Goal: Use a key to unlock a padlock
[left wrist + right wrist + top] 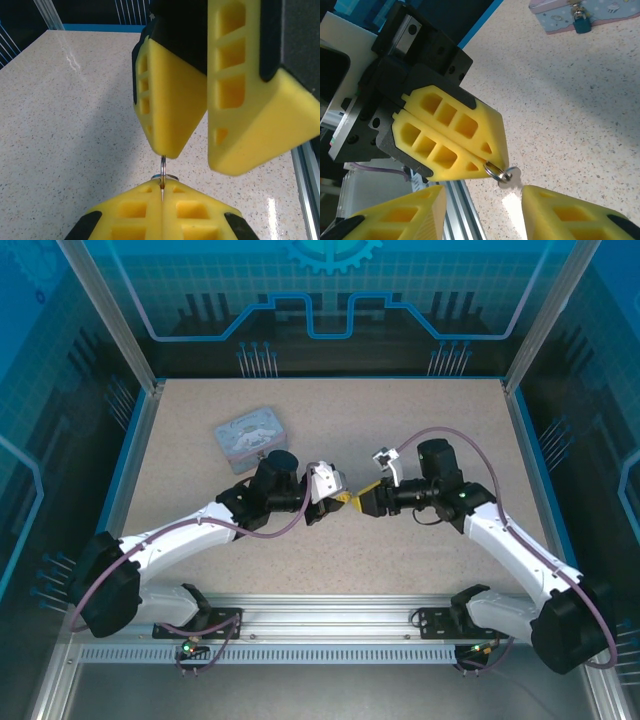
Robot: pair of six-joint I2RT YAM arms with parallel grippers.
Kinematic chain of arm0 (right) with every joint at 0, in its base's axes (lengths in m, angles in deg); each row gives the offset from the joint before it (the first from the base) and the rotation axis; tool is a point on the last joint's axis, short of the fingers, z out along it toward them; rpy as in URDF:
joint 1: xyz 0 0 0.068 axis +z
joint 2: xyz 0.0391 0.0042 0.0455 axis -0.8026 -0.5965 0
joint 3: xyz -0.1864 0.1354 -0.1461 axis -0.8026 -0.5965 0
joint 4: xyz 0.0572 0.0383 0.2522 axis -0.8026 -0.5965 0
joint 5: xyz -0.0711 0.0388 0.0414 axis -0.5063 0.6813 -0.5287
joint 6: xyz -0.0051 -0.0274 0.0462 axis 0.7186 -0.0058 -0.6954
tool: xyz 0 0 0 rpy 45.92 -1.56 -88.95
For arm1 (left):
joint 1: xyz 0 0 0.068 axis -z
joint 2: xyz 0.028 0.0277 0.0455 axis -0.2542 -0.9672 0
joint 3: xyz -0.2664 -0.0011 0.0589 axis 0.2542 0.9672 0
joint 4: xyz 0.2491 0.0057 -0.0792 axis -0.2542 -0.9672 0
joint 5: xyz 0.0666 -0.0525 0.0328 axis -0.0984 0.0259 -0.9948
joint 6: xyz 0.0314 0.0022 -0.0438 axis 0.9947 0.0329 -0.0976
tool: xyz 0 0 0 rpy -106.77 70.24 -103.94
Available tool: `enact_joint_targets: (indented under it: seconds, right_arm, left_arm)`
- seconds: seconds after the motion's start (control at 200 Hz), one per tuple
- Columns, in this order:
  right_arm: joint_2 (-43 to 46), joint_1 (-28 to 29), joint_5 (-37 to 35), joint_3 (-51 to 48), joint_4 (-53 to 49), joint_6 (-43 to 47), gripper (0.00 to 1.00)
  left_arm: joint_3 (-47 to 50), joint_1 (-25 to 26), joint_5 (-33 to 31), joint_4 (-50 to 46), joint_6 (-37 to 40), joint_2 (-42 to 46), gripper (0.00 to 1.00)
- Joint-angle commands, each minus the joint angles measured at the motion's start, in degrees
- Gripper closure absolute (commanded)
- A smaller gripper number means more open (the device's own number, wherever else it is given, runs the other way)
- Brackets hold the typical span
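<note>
The key dangles (513, 178) from the ring in my left gripper. My right gripper should take the ring (493, 171) before my left gripper takes the key and straightens it.
My left gripper (162, 189) is shut on a thin metal ring (163, 167), and the small silvery key (513, 175) hangs from that ring just past its yellow fingertips (490, 135). My right gripper (482, 192) is open, its two fingers standing either side of the ring and key. One right finger (170, 115) has its tip at the top of the ring. In the top view the two grippers (335, 498) (361, 503) meet nose to nose at mid-table. The small blue-teal padlock (580, 23) hangs on the front of the pale blue tin (555, 17), far from both grippers.
The pale blue tin (250, 435) lies behind the left arm on the speckled tabletop (420, 410). A metal rail (330, 615) runs along the near edge, and blue walls close in the table's sides and back.
</note>
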Motion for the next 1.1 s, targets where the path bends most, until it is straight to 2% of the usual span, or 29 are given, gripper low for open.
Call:
enact_joint_targets:
  seconds: [0.0,0.15,0.455,0.585,0.705,0.8,0.925,1.096]
  right_arm:
    - [-1.5,1.3,0.3,2.2,1.2,1.6,0.58]
    - [-2.2,1.7,-0.6,2.7,1.5,1.7,0.65]
    - [-0.4,1.8,-2.7,1.6,1.3,1.6,1.0]
    - [1.4,1.8,-4.9,0.6,2.2,0.2,1.0]
    - [2.8,1.8,-6.8,-0.1,2.7,-0.9,1.0]
    - [2.9,1.7,-7.8,-0.4,2.4,-1.4,1.0]
    - [2.9,1.3,-8.8,-0.9,2.4,-2.8,1.0]
    - [4.0,0.6,-9.3,-1.2,3.9,-8.0,1.0]
  left_arm:
    - [-1.4,0.1,1.9,-0.6,0.7,0.4,1.0]
    - [-1.2,0.1,2.1,-0.6,0.6,0.6,1.0]
    - [-0.1,0.1,2.2,0.9,0.6,1.3,1.0]
    - [0.3,0.1,2.3,1.4,0.1,1.7,1.0]
    - [1.0,0.1,2.2,2.5,-0.4,2.4,0.91]
    - [1.6,0.1,2.0,3.0,-0.8,3.0,0.78]
    - [2.2,0.0,1.3,3.1,-1.0,4.2,0.74]
    - [5.8,0.0,0.1,6.2,-1.4,7.4,0.54]
